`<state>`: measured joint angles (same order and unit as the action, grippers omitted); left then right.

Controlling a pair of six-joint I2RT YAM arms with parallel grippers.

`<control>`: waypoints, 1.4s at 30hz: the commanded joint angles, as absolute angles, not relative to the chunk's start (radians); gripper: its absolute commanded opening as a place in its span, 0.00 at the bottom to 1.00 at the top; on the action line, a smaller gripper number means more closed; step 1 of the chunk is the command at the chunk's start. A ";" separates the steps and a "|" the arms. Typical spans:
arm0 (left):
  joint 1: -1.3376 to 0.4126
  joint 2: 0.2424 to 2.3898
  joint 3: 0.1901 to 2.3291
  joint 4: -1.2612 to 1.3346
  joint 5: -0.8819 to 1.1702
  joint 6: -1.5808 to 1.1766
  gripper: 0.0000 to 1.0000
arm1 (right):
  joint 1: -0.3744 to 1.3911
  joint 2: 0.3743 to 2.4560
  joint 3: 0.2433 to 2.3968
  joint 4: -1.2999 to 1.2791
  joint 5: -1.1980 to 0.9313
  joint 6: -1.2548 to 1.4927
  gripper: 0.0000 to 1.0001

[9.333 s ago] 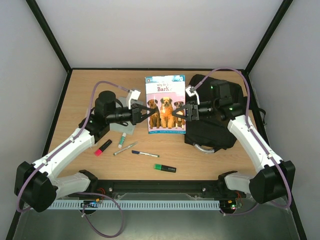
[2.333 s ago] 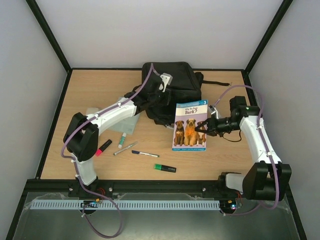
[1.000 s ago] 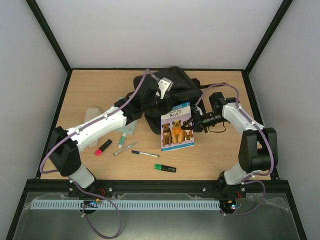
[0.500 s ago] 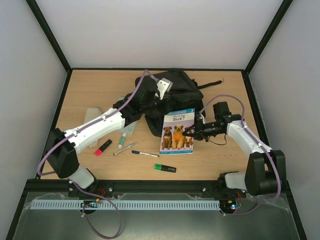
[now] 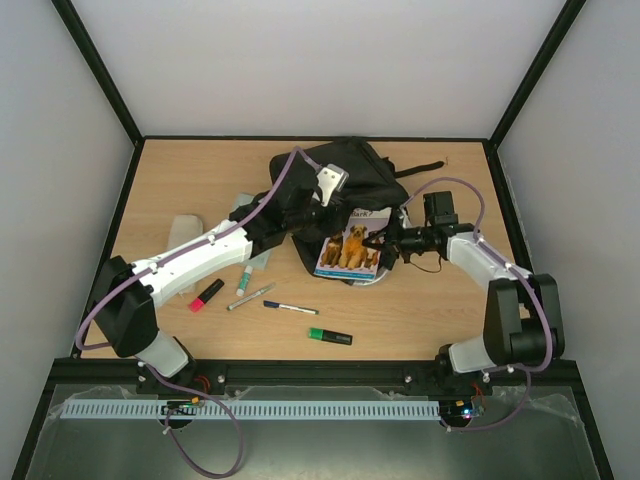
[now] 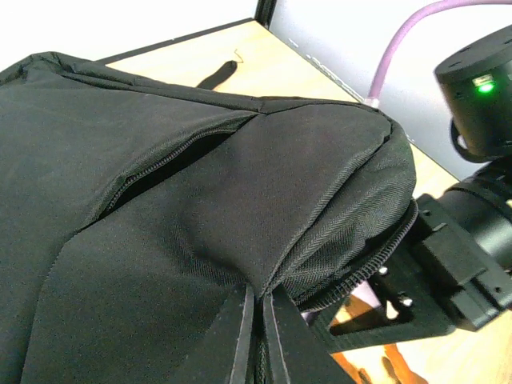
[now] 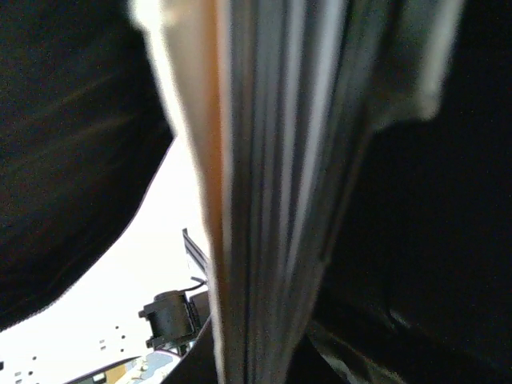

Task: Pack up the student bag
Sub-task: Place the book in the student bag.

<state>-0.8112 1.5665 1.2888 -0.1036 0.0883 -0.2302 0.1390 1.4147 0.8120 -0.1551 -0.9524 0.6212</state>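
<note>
The dog book's blue edge [image 5: 343,275] is sticking out, and my right gripper is holding the book's side at the bag's opening. Next, I let go and push from the book's near corner [image 5: 373,277].
The black student bag [image 5: 345,180] lies at the back middle of the table, its open edge lifted. My left gripper [image 5: 312,215] is shut on the bag's zip edge [image 6: 264,292] and holds the flap up. My right gripper [image 5: 385,245] is shut on the dog book [image 5: 348,252], which is tilted with its far end under the lifted flap. In the right wrist view the book's page edges [image 7: 272,200] fill the middle, with black bag fabric [image 7: 72,144] on both sides. The right gripper's black fingers show in the left wrist view [image 6: 432,272] just beyond the bag's opening.
On the table in front lie a red marker [image 5: 206,294], a green-capped pen [image 5: 242,279], a silver pen [image 5: 250,296], a blue pen [image 5: 290,308] and a green highlighter [image 5: 329,336]. A clear pouch [image 5: 188,228] lies at the left. A bag strap [image 5: 425,166] trails right.
My right gripper has pushed the book from being held up in front of the bag to tilting into its opening. My left gripper still holds the bag's edge up.
</note>
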 commanded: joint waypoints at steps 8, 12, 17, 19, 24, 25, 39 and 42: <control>-0.818 1.511 1.289 -0.005 0.110 -0.222 0.02 | 0.199 1.538 0.879 -0.175 -0.905 0.514 0.09; -0.818 1.509 1.276 0.002 0.109 -0.222 0.02 | 0.201 1.544 0.902 -0.196 -0.803 0.470 0.26; -0.818 1.503 1.259 0.002 0.100 -0.220 0.02 | 0.199 1.507 0.935 -0.289 -0.635 0.394 0.53; -0.819 1.503 1.261 0.000 0.097 -0.214 0.02 | 0.199 1.467 0.931 -0.318 -0.604 0.365 0.58; -0.814 1.505 1.267 -0.011 0.081 -0.206 0.02 | 0.199 1.368 0.929 -0.399 -0.540 0.274 0.64; -0.812 1.507 1.267 -0.014 0.081 -0.205 0.02 | 0.199 1.351 0.934 -0.427 -0.533 0.246 0.64; -0.791 1.511 1.269 -0.027 0.103 -0.204 0.02 | 0.214 1.048 0.889 -0.609 -0.507 -0.205 0.53; -0.783 1.514 1.271 -0.032 0.121 -0.207 0.02 | 0.282 0.971 0.830 -0.601 -0.450 -0.366 0.50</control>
<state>-0.7967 1.5509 1.2564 -0.0967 0.0921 -0.2161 0.2123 1.0576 0.8978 -0.5461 -0.4911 -0.1108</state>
